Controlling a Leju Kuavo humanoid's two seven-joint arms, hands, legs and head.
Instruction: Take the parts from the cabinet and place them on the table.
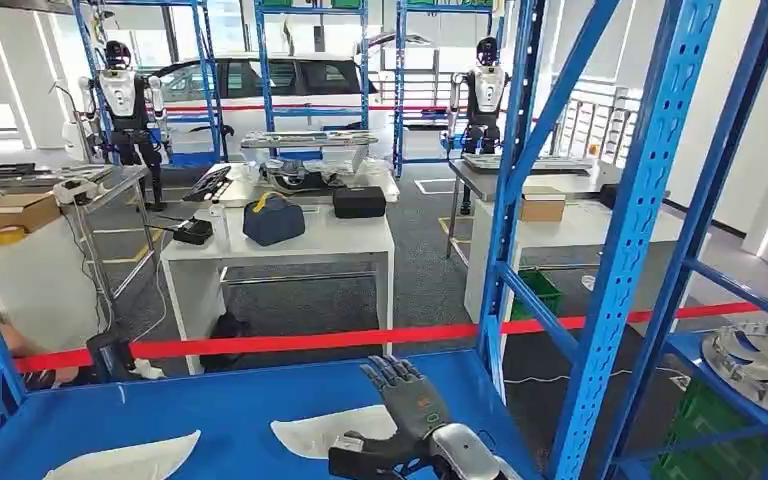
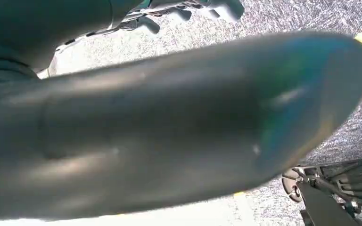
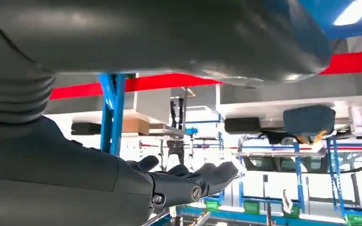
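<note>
I expect the middle part (image 1: pixel 332 432) to stick out stiffly and hold its shape when I lift its end, since the curved edge (image 1: pixel 305 420) runs smoothly to a pointed tip.
Two pale, leaf-shaped parts lie on the blue rack shelf (image 1: pixel 260 395) in the head view, one near the middle (image 1: pixel 310 435) and one at the left (image 1: pixel 125 460). My right hand (image 1: pixel 405 415) hovers at the middle part's right end with its fingers stretched forward and its thumb pointing over the part. In the right wrist view the dark fingers (image 3: pixel 188 181) and the thick grey thumb (image 3: pixel 169 37) stand wide apart with nothing between them. The left wrist view shows my left hand (image 2: pixel 169 132) over grey carpet; only floor lies between thumb and fingers.
Blue rack uprights (image 1: pixel 640 220) stand right of my right hand. A finned metal wheel (image 1: pixel 760 365) sits on a lower shelf at the far right. Red tape (image 1: pixel 290 342) runs behind the shelf. Beyond it are a white table (image 1: pixel 360 235) carrying a blue bag (image 1: pixel 272 218), more racks and two other robots.
</note>
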